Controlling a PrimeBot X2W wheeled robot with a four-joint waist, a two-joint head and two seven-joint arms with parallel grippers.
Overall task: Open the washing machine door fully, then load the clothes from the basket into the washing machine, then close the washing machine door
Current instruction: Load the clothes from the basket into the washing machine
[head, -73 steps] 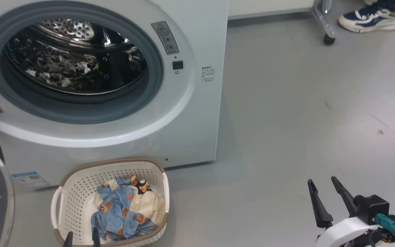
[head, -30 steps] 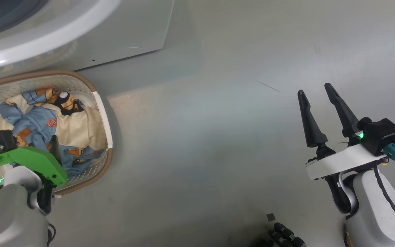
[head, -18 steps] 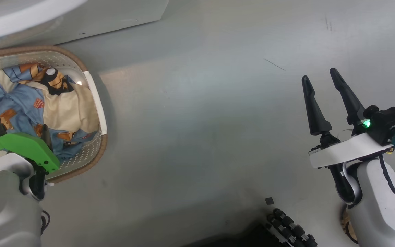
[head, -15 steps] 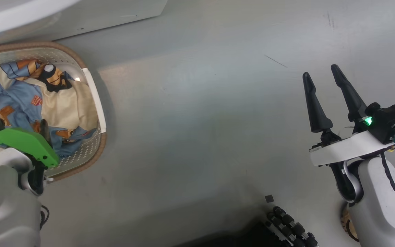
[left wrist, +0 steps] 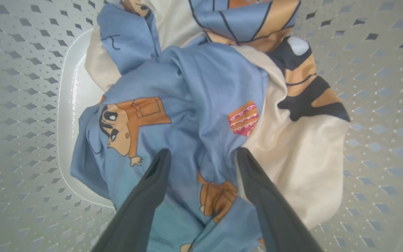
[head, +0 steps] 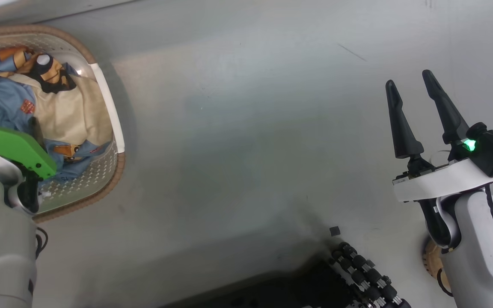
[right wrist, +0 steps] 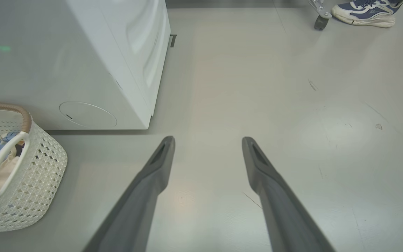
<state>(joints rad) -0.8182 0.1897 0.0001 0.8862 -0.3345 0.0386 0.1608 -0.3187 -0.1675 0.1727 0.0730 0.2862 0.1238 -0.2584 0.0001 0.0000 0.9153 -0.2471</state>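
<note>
The blue cloth is joined to the cream cloth (head: 78, 115) beside the red patch (head: 27, 106). The cream cloth will come up together with the blue fold when I lift.
The cream perforated basket (head: 108, 107) stands at the far left of the head view, with the blue and cream bear-print clothes (head: 11, 98) inside it. My left arm's green wrist mount (head: 11, 147) hangs over the basket. In the left wrist view my left gripper (left wrist: 203, 152) is open, its fingertips down at the clothes (left wrist: 194, 87) with a blue fold between them. My right gripper (head: 409, 79) is open over bare floor, far right of the basket. The white washing machine (right wrist: 117, 52) stands behind the basket (right wrist: 40, 164). The washing machine door is out of view.
A person's blue and white shoe (right wrist: 362, 14) and a metal frame's caster (right wrist: 318, 22) are at the far right on the grey floor. My base's black rollers (head: 366, 273) show at the bottom of the head view.
The head camera has tilted down, so the washing machine has mostly left its view. My left gripper has sunk lower into the basket, toward the clothes. The right gripper stays open.
</note>
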